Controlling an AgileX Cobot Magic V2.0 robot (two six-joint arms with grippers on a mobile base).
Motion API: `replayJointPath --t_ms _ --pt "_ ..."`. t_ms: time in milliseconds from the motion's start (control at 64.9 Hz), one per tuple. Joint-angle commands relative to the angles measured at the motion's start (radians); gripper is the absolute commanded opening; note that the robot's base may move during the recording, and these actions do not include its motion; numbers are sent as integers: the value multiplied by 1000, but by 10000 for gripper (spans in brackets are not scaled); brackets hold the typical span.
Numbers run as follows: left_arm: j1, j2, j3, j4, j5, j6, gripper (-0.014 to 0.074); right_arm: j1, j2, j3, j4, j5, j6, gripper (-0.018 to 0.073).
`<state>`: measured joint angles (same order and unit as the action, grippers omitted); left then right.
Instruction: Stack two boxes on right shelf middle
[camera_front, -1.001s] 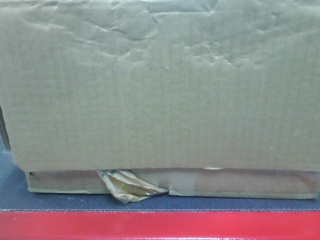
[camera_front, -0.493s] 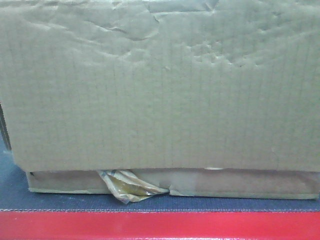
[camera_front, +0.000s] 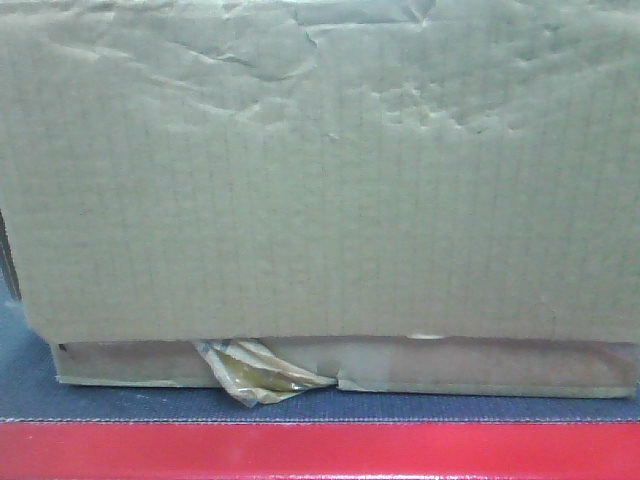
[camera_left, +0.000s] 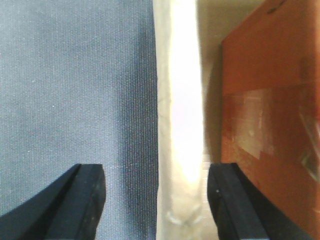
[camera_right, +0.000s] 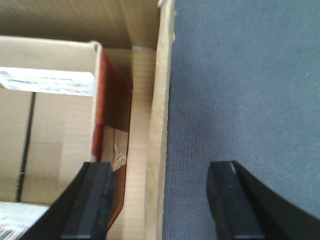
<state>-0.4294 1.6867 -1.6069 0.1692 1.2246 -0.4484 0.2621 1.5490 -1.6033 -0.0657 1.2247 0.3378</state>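
The smaller labelled carton (camera_right: 55, 112) will shift inside the open box when the robot lifts the box, because a gap (camera_right: 141, 115) shows between the carton and the box's side.
In the front view a large wrinkled cardboard box (camera_front: 320, 170) fills most of the frame. Its lower part has brown tape (camera_front: 262, 373) that peels off at the front. My left gripper (camera_left: 156, 202) is open and straddles an upright cardboard wall (camera_left: 180, 125), with its right finger close beside that wall. My right gripper (camera_right: 161, 202) is also open, astride another cardboard wall (camera_right: 157, 125) of an open-topped box. Nothing is clamped in either one. The shelf is out of view.
The large box stands on a dark grey platform (camera_front: 30, 385) with a red front edge (camera_front: 320, 450). Inside the open box I see an orange-brown item (camera_left: 270, 125) and a smaller labelled carton (camera_right: 47, 110). The dark grey platform (camera_right: 240, 90) lies outside the walls.
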Motion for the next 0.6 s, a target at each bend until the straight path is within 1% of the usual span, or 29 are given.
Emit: replayJointPath --t_ms 0,262,585 --pt "4 -14 -2 -5 -3 0 350 1 27 -8 -17 -4 2 307" --pt "4 -14 -2 -5 -3 0 350 1 52 59 -12 -4 2 307" --pt "4 -12 -2 -5 -3 0 350 1 55 73 -6 -4 4 307"
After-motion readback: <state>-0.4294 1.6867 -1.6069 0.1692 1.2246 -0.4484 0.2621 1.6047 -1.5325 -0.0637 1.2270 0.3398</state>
